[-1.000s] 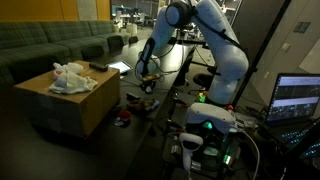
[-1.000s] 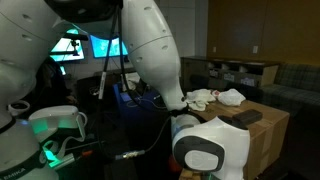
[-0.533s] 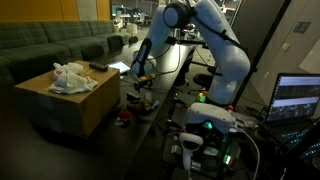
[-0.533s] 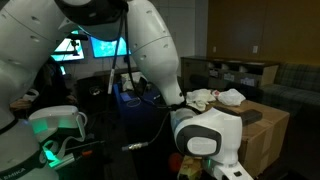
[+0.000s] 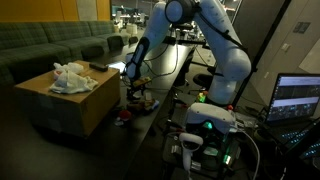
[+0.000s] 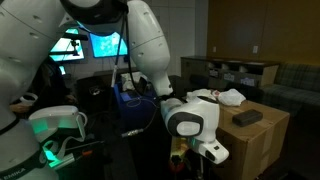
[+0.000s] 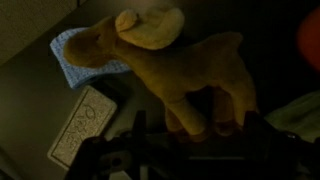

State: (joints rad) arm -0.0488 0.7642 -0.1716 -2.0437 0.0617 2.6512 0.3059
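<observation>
The tan plush animal's legs (image 7: 192, 116) are between my open fingers. My gripper should keep going down until the fingers are on both sides of its body (image 7: 196, 70), and then close.
In the wrist view a tan plush animal (image 7: 175, 65) lies on its side on the dark table, its legs pointing toward the camera. My gripper (image 7: 196, 120) is open, with one dark finger on each side of those legs and gaps between fingers and plush. In both exterior views the arm reaches down low beside a cardboard box, and the gripper (image 5: 133, 88) hangs just above the table. From the opposite side the large white wrist joint (image 6: 190, 122) hides the fingers and the toy.
Beside the plush lie a light blue cloth (image 7: 75, 55) and a patterned card box (image 7: 85, 125); something red-orange (image 7: 310, 40) shows at the right edge. The cardboard box (image 5: 65, 100) carries white cloths. A red item (image 5: 123, 117) lies on the table, and a laptop (image 5: 298, 98) stands near the base.
The jaws have opened wide. The arm has swung closer to the cardboard box, bringing the wrist over the table items.
</observation>
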